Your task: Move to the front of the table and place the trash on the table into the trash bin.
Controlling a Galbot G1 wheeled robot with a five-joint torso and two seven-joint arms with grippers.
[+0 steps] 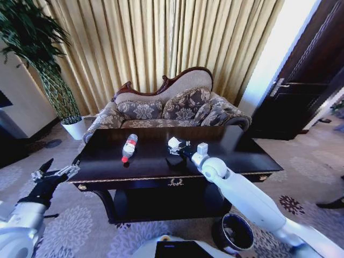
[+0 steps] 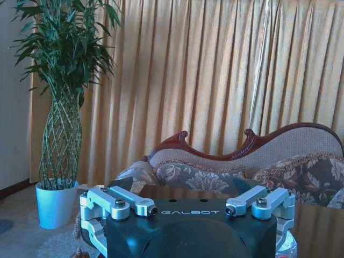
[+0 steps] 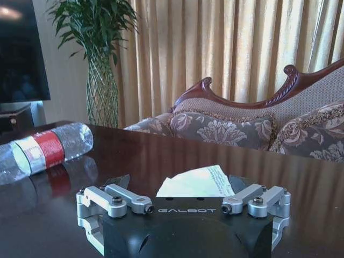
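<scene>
I expect the white paper wad (image 1: 174, 142) to fold at the grip and spread out when I lift it, because it shows a broad flap with thin edges (image 3: 207, 180).
The dark glossy table (image 1: 102, 156) stands right before me. On it lies a clear bottle with a red label (image 1: 129, 147) (image 3: 43, 150) on its side, left of centre. A white paper wad (image 1: 174, 142) (image 3: 196, 181) rests near the middle. My right gripper (image 1: 179, 150) (image 3: 177, 184) reaches over the table, open, its fingers on either side of the wad. The gripper's dark reflection (image 1: 173, 159) lies just in front of the wad. The dark round trash bin (image 1: 234, 232) stands on the floor at the table's front right. My left gripper (image 1: 56, 171) (image 2: 183, 193) hovers open off the table's left end.
A patterned sofa (image 1: 172, 107) stands behind the table, against gold curtains. A tall plant in a white pot (image 1: 73, 128) (image 2: 56, 204) is at the back left. A dark door (image 1: 306, 80) is on the right. The floor around is patterned carpet.
</scene>
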